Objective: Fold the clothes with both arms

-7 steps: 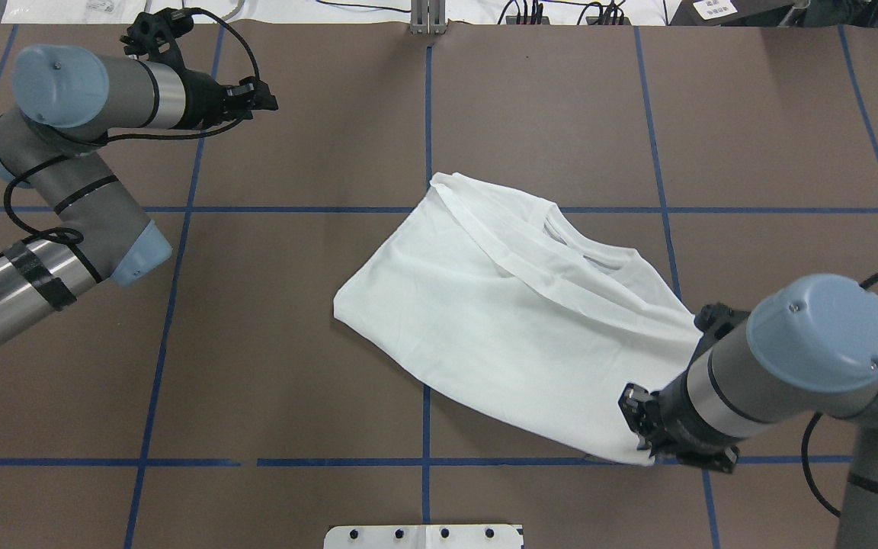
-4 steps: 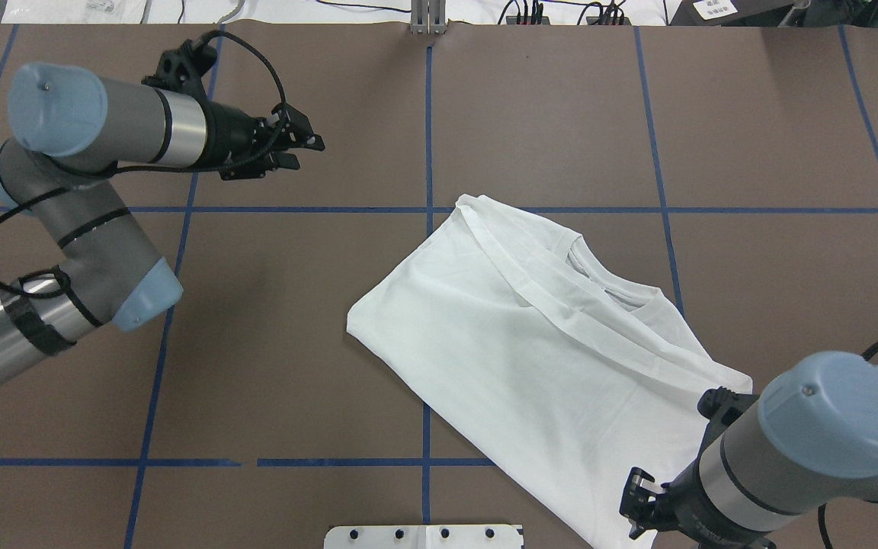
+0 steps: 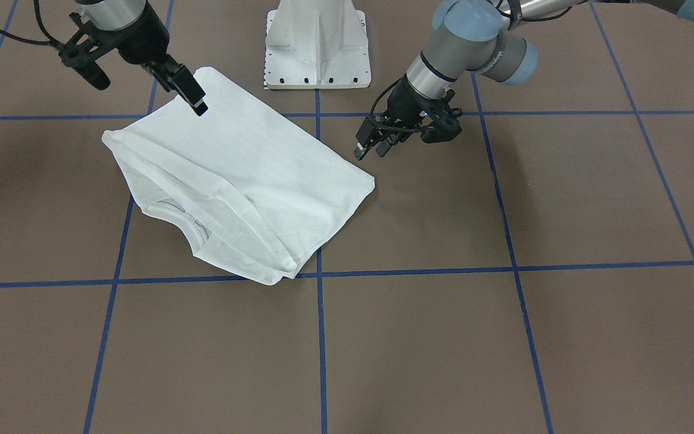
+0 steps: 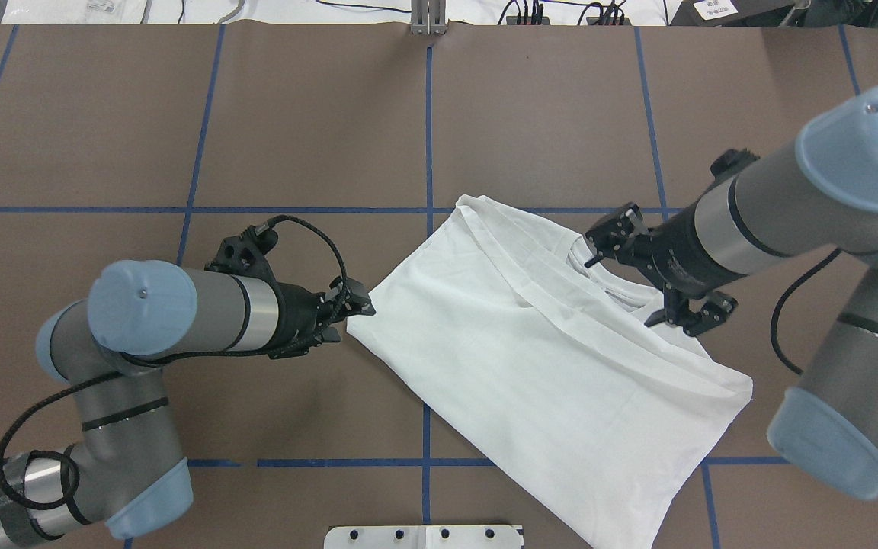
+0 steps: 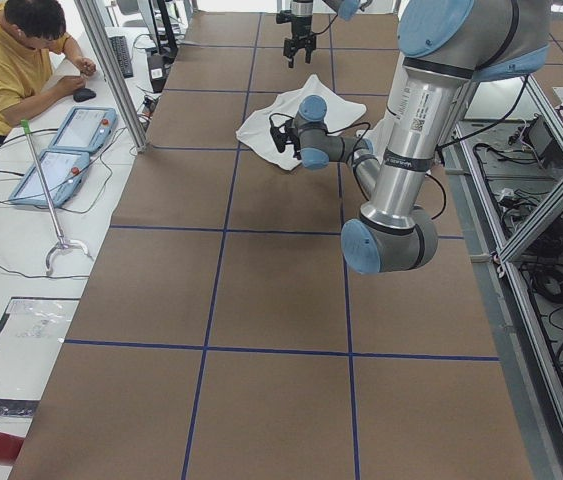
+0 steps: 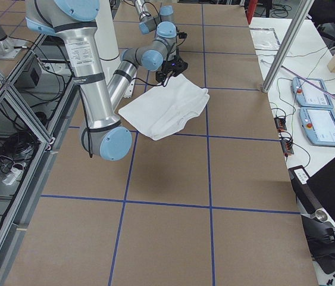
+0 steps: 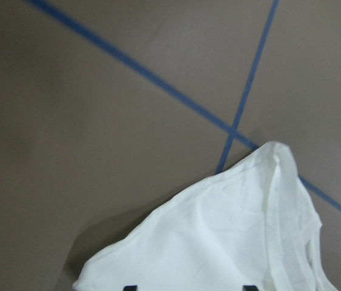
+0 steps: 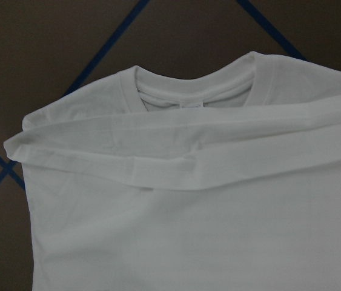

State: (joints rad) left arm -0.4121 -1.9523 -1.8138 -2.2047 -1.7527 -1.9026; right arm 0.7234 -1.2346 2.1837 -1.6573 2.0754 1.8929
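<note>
My left gripper should take the white T-shirt, which lies slanted across the blue tape lines, by its nearby corner and drag it square before the next fold.
The white T-shirt lies folded on the brown table, its round collar on the far right side and a sleeve laid across it. No printed text shows. My left gripper is low beside the shirt's left corner, open, with both fingertips at the bottom edge of the left wrist view and nothing between them. My right gripper hangs above the collar, apart from the cloth; it looks open and holds nothing. In the front-facing view it is at the upper left.
The white pedestal base stands at the near table edge, close to the shirt's nearest corner. Blue tape lines grid the brown table. A person sits at a side table with tablets.
The right gripper dragged the shirt's corner toward the robot, let it go and rose over the collar. The left arm swung in from the far left to the shirt's left corner.
</note>
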